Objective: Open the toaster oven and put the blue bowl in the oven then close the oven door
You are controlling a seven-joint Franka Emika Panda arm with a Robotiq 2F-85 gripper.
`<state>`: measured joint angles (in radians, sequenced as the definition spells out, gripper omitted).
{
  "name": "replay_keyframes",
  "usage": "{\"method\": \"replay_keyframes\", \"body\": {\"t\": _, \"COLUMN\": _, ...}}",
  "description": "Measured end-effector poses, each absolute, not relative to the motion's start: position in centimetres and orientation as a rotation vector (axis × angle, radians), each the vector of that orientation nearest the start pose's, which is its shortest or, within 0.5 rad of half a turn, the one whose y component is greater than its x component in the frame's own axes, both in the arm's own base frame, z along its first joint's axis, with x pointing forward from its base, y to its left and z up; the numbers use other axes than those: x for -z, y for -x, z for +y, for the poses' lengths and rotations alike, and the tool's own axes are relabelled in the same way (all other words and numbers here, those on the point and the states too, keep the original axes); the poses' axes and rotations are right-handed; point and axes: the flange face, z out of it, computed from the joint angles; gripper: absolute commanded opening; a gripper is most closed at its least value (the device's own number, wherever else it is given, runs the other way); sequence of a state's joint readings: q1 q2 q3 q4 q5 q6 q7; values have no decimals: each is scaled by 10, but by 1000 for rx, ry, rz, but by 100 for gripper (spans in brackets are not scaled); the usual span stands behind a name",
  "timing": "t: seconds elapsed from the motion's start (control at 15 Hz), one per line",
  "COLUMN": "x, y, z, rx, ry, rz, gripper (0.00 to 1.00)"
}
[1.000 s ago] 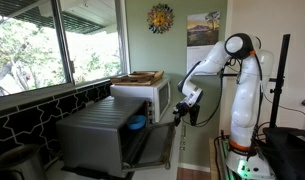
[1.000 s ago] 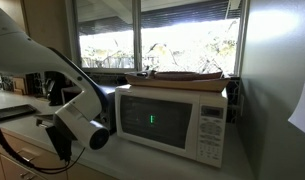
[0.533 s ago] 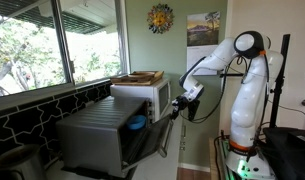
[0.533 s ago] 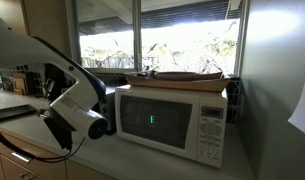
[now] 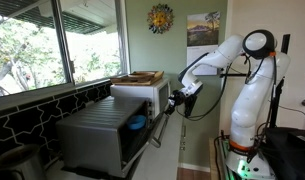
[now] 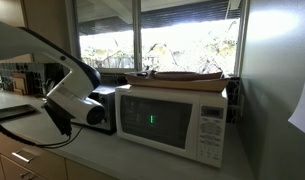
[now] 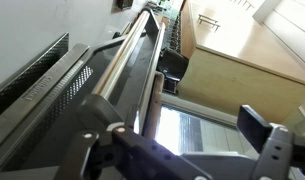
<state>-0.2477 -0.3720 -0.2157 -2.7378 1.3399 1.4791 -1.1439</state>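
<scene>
The oven door leans outward, with my open gripper at its upper edge (image 5: 167, 114), so next I need to move up and slightly ahead first and then push the door closed from its handle side (image 7: 120, 70).
The grey toaster oven (image 5: 92, 132) stands on the counter by the window. The blue bowl (image 5: 138, 123) sits inside its open cavity. The oven door (image 5: 158, 133) hangs partly raised, tilted out from its lower hinge. My gripper (image 5: 177, 101) is at the door's upper edge, open and holding nothing. In the wrist view the door and its handle bar (image 7: 127, 70) run up the frame, and my gripper's fingers (image 7: 182, 150) stand wide apart below it. In an exterior view my arm (image 6: 67, 95) hides most of the oven, and the bowl is hidden.
A white microwave (image 5: 144, 95) stands beside the oven; it also shows in an exterior view (image 6: 172, 120). A flat wooden tray (image 6: 182, 75) lies on top of it. Windows run behind the counter. Wooden cabinets (image 7: 252, 70) lie below.
The oven door has swung up from low and nearly flat to partly raised. My gripper has moved up and towards the oven with it.
</scene>
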Motion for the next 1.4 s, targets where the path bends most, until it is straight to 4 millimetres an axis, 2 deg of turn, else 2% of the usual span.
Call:
{"method": "replay_keyframes", "body": {"t": 0.6, "x": -425, "y": -344, "z": -31, "rx": 546, "ry": 1640, "rz": -109, "gripper": 100}}
{"method": "replay_keyframes", "body": {"t": 1.0, "x": -428, "y": -348, "z": -7, "rx": 545, "ry": 1690, "rz": -138, "gripper": 100}}
{"method": "replay_keyframes", "body": {"t": 1.2, "x": -435, "y": -348, "z": -14, "rx": 577, "ry": 1722, "rz": -110, "gripper": 100}}
{"method": "replay_keyframes", "body": {"t": 1.4, "x": -444, "y": -346, "z": -30, "rx": 603, "ry": 1769, "rz": -41, "gripper": 100}}
